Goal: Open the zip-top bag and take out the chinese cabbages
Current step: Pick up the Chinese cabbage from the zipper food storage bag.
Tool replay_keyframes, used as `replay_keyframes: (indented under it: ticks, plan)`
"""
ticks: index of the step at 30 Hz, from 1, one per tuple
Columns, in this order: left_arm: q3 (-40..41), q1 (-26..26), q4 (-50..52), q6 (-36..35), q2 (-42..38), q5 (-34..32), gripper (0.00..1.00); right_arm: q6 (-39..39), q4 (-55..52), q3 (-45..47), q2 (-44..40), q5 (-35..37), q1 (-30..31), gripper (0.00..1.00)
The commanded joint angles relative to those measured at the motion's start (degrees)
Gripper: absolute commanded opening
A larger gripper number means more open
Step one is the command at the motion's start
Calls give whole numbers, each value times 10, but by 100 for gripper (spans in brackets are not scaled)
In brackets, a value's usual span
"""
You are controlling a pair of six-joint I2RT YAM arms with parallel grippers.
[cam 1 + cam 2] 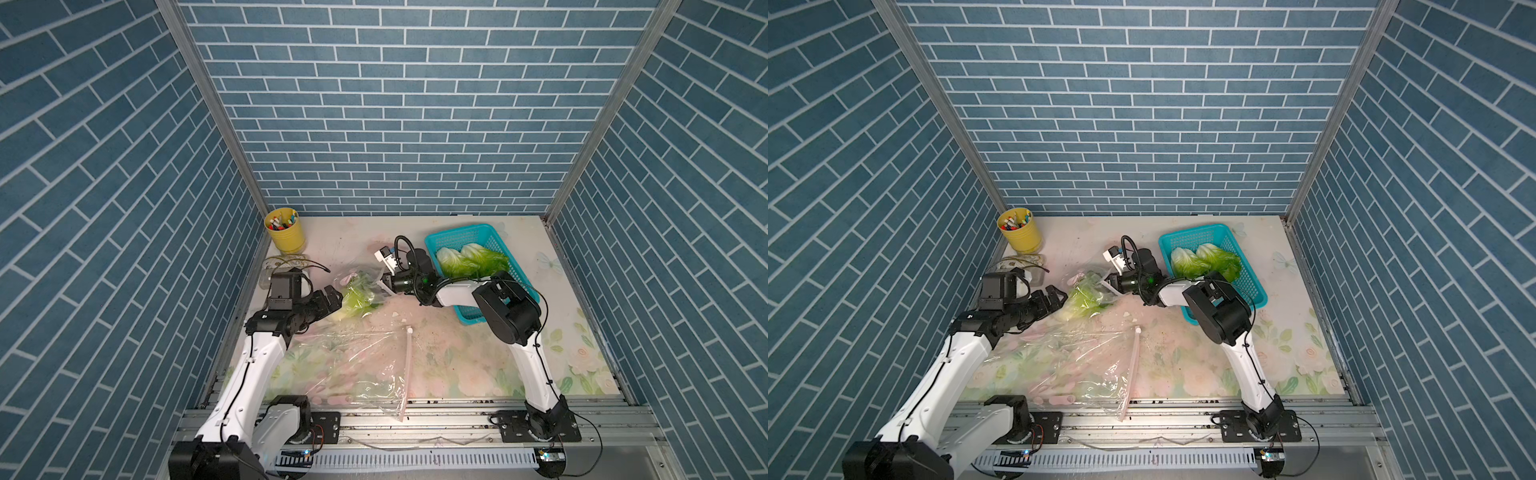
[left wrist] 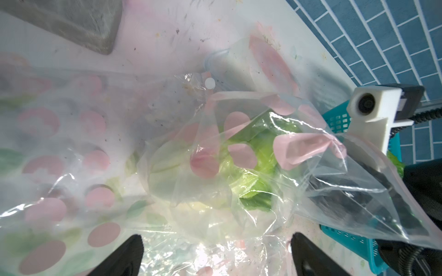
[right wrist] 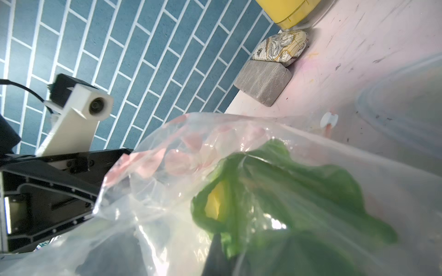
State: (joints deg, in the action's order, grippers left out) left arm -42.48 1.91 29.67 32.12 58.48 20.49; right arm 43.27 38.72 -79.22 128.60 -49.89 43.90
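Note:
My left gripper should pull the bag's closed end (image 2: 207, 227) straight while my right gripper moves back to the bag's opening, because the bag bunches (image 1: 359, 293) around the chinese cabbage.
A small clear zip-top bag (image 1: 358, 286) (image 1: 1086, 286) with pink dots lies at mid-table, one chinese cabbage (image 1: 355, 298) (image 2: 253, 167) (image 3: 287, 191) inside it. My right gripper (image 1: 385, 286) (image 1: 1110, 285) is shut on the bag's rim on its right side; one dark finger (image 3: 215, 255) shows against plastic and leaf. My left gripper (image 1: 332, 300) (image 1: 1057, 301) (image 2: 217, 248) stands open at the bag's left end, holding nothing, with crumpled plastic between its fingers. Two more cabbages (image 1: 453, 262) (image 1: 486, 257) lie in the teal basket (image 1: 461, 233).
A larger clear zip-top bag (image 1: 353, 365) with a white slider (image 1: 410, 330) lies flat near the front edge. A yellow pen cup (image 1: 284, 232), a patterned pouch (image 3: 279, 49) and a grey block (image 3: 263, 81) sit along the left wall.

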Motion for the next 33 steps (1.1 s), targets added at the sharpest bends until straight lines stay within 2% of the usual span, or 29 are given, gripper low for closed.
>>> replay_keyframes:
  ticks: [1,2,7,8,9,18,20,22,25,29,33]
  plan:
    - [0,3,-35,13,45,28,73,19,26,10,-34,3,-1,0]
    - [0,3,-43,16,58,33,62,19,27,14,-45,4,-3,0]
    - [4,5,-65,27,84,39,29,19,28,20,-46,3,-2,0]
    - [3,6,-63,26,84,39,20,19,28,21,-46,3,-2,0]
    - [2,6,-58,22,81,35,2,18,26,22,-46,3,-3,0]
    - [-26,5,39,-59,42,-29,0,18,30,23,-45,2,-12,0]
    - [-19,5,42,-64,35,-34,0,19,31,22,-45,0,-14,11]
    - [-8,5,42,-66,30,-36,0,21,33,22,-44,-5,-16,29]
    - [4,5,40,-68,23,-38,0,23,37,18,-41,-10,-18,39]
    - [14,5,39,-72,11,-37,0,28,39,13,-38,-4,-24,40]
    - [16,5,42,-78,4,-35,0,36,35,-12,-21,-12,-25,34]
